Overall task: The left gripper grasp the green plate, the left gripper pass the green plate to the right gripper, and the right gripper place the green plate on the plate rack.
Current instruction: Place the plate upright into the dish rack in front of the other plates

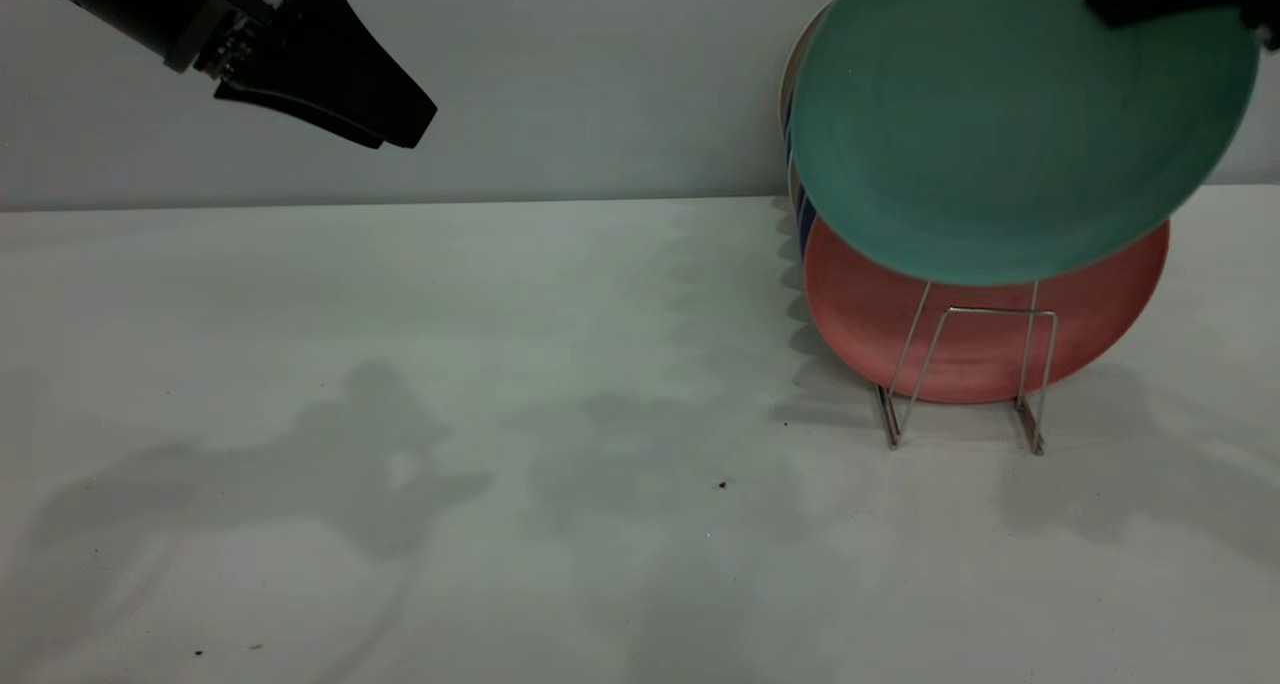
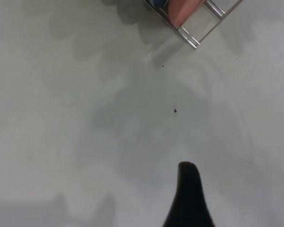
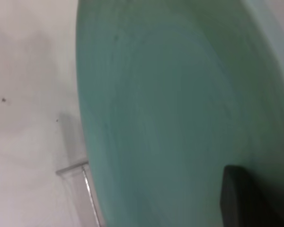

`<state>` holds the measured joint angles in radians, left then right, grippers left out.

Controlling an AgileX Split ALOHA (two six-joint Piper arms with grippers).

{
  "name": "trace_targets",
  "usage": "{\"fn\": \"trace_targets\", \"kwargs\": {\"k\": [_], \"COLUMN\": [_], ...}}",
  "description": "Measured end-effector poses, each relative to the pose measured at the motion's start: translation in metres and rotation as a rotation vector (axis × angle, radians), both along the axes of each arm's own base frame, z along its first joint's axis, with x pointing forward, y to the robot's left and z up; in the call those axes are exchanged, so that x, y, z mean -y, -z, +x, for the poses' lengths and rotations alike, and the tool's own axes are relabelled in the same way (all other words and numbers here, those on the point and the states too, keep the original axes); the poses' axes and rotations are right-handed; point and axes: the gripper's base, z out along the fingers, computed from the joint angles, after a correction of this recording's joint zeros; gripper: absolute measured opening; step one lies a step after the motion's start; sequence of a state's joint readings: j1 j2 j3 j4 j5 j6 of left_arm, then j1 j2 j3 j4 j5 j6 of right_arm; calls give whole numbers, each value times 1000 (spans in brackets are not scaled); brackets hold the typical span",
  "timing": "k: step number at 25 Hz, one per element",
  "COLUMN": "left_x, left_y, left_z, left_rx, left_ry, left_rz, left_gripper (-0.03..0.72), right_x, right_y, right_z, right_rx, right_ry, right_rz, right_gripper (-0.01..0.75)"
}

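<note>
The green plate's lower rim (image 1: 978,277) is above the empty slot in front (image 1: 966,418) of the pink plate. My right gripper goes on lowering the green plate until it rests in that slot.
The green plate (image 1: 1000,124) hangs tilted in the air at the upper right, above the plate rack (image 1: 990,312) and in front of the pink plate. My right gripper (image 1: 1105,9) is shut on the plate's upper rim; one black finger (image 3: 241,198) lies on its face (image 3: 170,109). The rack's wire also shows in the right wrist view (image 3: 80,170) and its front end in the left wrist view (image 2: 194,40). My left gripper (image 1: 405,136) is open and empty, high at the far left, well away from the plate; one finger (image 2: 189,194) shows over bare table.
A pink plate (image 1: 1000,354) stands upright in the rack, with blue plates (image 1: 805,229) and a pale plate (image 1: 790,74) behind it. The pink plate's edge shows in the left wrist view (image 2: 180,9). The white table (image 1: 500,414) meets a grey wall at the back.
</note>
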<state>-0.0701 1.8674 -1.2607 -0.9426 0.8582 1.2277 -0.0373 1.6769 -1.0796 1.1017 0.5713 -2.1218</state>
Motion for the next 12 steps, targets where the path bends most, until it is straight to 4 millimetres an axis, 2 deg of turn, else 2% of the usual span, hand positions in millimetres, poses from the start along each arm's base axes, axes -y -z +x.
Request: {"fn": "trace_targets", "kwargs": {"k": [9, 12], "left_x": [0, 0], "left_y": [0, 0], "left_z": [0, 0], "left_rx": [0, 1], "left_ry": [0, -1], "left_rz": [0, 0], "left_gripper": [591, 591], "right_x": [1, 1], "right_y": [19, 31], "right_z": [7, 10], "right_rx": [-47, -81], "right_ry": [20, 20], "right_rz": [8, 9], "right_gripper": [101, 101]}}
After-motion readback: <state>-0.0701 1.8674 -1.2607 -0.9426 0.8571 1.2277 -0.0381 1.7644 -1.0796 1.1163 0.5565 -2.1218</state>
